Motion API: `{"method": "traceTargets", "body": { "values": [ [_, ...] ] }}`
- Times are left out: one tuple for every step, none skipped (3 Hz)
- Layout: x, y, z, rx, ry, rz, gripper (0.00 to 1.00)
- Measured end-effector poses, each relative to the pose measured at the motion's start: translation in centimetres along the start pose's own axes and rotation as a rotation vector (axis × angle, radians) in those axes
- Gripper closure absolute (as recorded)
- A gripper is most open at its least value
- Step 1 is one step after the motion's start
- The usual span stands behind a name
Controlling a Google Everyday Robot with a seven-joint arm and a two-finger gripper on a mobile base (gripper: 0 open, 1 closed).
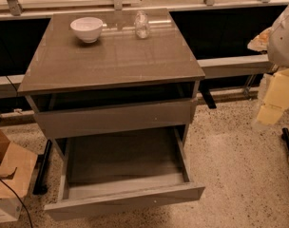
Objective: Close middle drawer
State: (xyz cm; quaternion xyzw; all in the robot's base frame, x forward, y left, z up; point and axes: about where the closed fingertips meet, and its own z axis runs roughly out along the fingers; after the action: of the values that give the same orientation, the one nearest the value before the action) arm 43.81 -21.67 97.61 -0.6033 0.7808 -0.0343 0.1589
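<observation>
The middle drawer's sides [181, 156] go straight back under the upper drawer, so I expect its front panel [125, 202] to slide in evenly when I push close to its corner.
The middle drawer [125, 201] of the grey cabinet [111, 56] is pulled far out toward me. Its flat, handleless front panel is nearest and its plain grey floor [125, 158] is bare. The upper drawer front [116, 118] above it stands slightly out from the cabinet body, with a dark gap under the top. My gripper [272, 101] is the cream-coloured part at the right edge of the view, below the white arm [283, 32]. It hangs above the floor, well to the right of the drawer, touching nothing.
A white bowl [86, 28] and a clear glass jar [141, 24] stand at the back of the cabinet top. A cardboard box [9, 175] sits on the floor at the left, with a black bar [42, 167] beside it. Speckled floor [235, 165] lies to the right.
</observation>
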Motion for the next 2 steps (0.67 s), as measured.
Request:
{"method": "traceTargets", "body": {
  "values": [
    [0.0,0.0,0.0,0.0,0.0,0.0,0.0],
    [-0.07,0.04,0.01,0.001,-0.002,0.0,0.19]
  ]
}}
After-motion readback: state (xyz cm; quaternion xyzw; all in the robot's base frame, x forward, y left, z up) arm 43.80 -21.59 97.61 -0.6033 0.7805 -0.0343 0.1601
